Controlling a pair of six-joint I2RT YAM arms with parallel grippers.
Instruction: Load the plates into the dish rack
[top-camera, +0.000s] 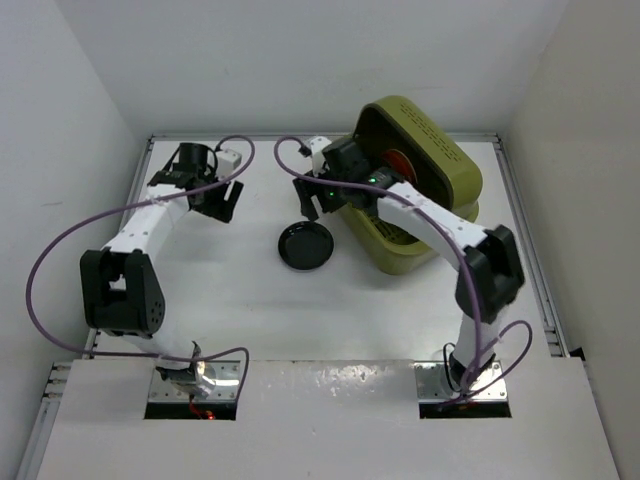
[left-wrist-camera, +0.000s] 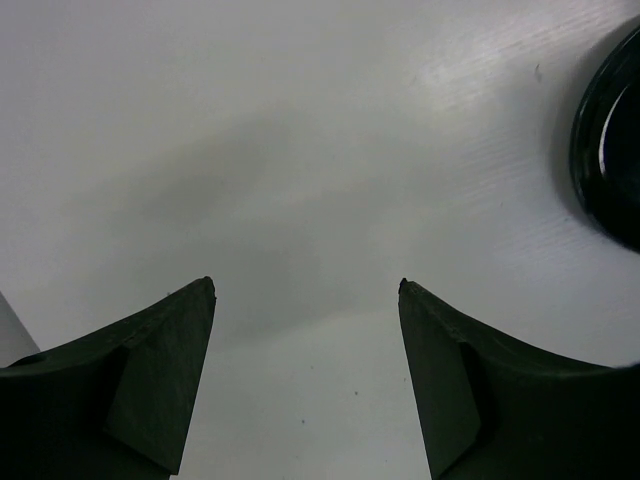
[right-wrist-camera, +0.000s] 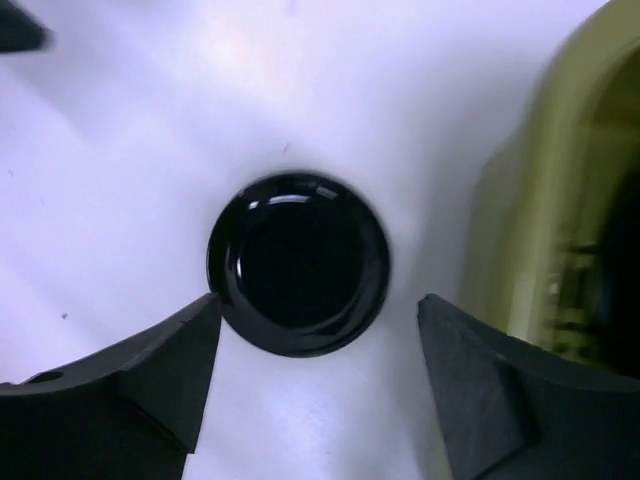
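An open gap (top-camera: 348, 248) lies between the black plate's rim and the dish rack, so my right gripper should carry on going down until its fingers straddle that rim (top-camera: 331, 242), then close.
One glossy black plate (top-camera: 305, 245) lies flat on the white table, left of the olive-green dish rack (top-camera: 452, 180), whose lid stands open. An orange plate (top-camera: 400, 164) shows inside the rack, partly behind my right arm. The other plates are hidden. My right gripper (top-camera: 313, 203) is open and empty, hovering just beyond the black plate. In the right wrist view the plate (right-wrist-camera: 298, 265) lies ahead between the open fingers (right-wrist-camera: 318, 300), with the rack wall (right-wrist-camera: 540, 230) on the right. My left gripper (top-camera: 225, 204) is open and empty over bare table (left-wrist-camera: 305, 285). The plate's rim (left-wrist-camera: 610, 150) shows at the right edge of the left wrist view.
White walls enclose the table on the left, back and right. The rack fills the back right corner. Purple cables loop over both arms (top-camera: 45, 260).
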